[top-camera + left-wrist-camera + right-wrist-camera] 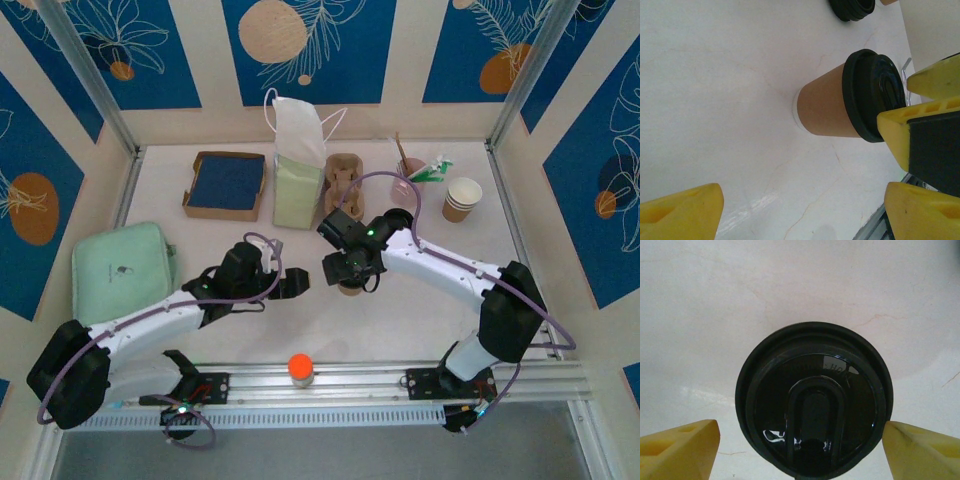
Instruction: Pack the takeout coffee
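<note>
I should move the takeout coffee (349,290), which stands mid-table in front of the cup carrier, beside the stacked paper cups (461,200) with my right gripper before taking the carrier.
The takeout coffee is a brown paper cup (827,107) with a black lid (872,95), standing upright on the white table. Seen from straight above, the lid (815,400) lies between my right gripper's yellow fingertips (677,450). My right gripper (800,452) is open and straddles the lid, with a gap on the left side. In the top view it hangs over the cup (350,288) at mid-table. My left gripper (802,212) is open with only bare table between its fingers. It sits just left of the cup (297,285).
At the back stand a pale green paper bag (298,180), a cardboard cup carrier (342,178), a brown tray with a blue inside (227,184), a pink cup of stirrers (408,182) and stacked paper cups (461,199). A green pouch (123,270) lies left. A spare black lid (852,9) lies beyond the cup.
</note>
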Motion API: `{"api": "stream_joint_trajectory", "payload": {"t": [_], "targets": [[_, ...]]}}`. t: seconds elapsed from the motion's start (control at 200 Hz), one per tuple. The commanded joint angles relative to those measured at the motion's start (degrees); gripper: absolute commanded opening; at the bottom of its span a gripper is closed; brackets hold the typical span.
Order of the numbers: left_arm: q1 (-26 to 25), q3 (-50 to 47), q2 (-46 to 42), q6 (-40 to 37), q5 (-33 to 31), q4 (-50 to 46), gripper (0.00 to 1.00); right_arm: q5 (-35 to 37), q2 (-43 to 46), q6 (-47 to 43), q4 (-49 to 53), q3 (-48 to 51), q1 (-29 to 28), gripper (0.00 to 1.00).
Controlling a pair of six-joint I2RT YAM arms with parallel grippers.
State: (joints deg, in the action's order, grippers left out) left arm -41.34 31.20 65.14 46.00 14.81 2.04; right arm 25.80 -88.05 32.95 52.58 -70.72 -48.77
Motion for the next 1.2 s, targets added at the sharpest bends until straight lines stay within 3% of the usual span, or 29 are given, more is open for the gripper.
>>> {"api": "stream_joint_trajectory", "payload": {"t": [0.0, 0.47, 1.196], "targets": [[0.65, -0.44, -0.81, 0.06, -0.61, -0.64, 0.84, 2.46, 0.33, 0.16, 1.82, -1.96, -0.62, 0.86], [0.74, -1.04, -0.79, 0.32, -0.66, -0.19, 0.84, 1.94, -2.8, 0.41, 1.22, -1.22, 0.79, 0.86], [0.92, -1.67, -0.72, 0.34, -0.75, 0.5, 0.84, -0.69, -3.45, 0.78, -1.16, 1.54, 2.45, 0.76]]}}
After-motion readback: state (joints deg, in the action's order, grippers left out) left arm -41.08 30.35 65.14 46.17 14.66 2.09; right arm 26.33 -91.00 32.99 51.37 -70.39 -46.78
